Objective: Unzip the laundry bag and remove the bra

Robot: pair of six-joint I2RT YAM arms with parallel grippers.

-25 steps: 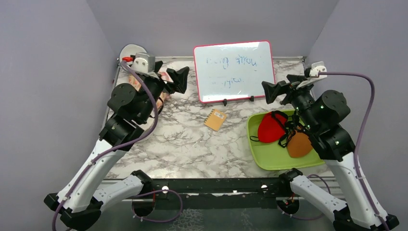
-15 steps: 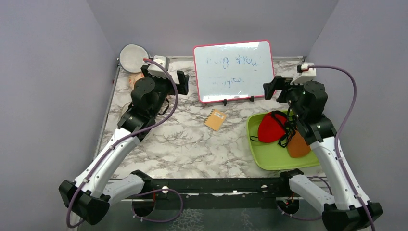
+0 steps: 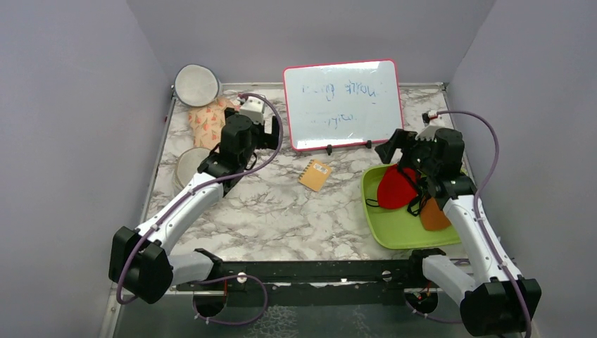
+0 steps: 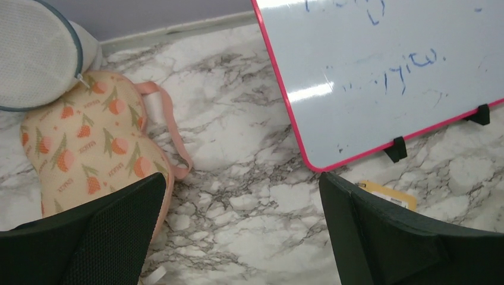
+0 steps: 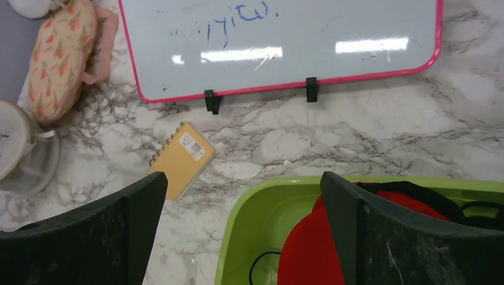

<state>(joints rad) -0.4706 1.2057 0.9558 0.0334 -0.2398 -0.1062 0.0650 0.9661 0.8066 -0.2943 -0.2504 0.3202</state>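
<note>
The laundry bag's white tag (image 5: 45, 135) faces open marble, so my left gripper should keep going toward the rim (image 5: 27, 152) next to the tag and close there.
The laundry bag (image 3: 186, 167), a round white mesh pouch, lies at the table's left side, partly under my left arm. It also shows at the left edge of the right wrist view (image 5: 18, 155). The peach patterned fabric item is in view. My left gripper (image 3: 269, 130) hangs open above bare marble (image 4: 239, 178), to the right of the bag, between the peach patterned fabric item and the whiteboard. My right gripper (image 3: 394, 146) is open too, hovering over the far-left rim of the green tray (image 5: 243, 178). Neither holds anything.
A grey-rimmed white disc (image 3: 198, 84) and the peach patterned fabric item (image 3: 210, 121) sit at the back left. A pink-framed whiteboard (image 3: 343, 104) stands at the back centre. An orange notepad (image 3: 315, 174) lies mid-table. The green tray (image 3: 394, 225) holds red (image 3: 396, 189) and orange (image 3: 436, 215) fabric pieces.
Both arms have dropped from a raised pose over the table. The left arm now uncovers the disc, the peach patterned fabric item and the laundry bag. Both grippers stay open.
</note>
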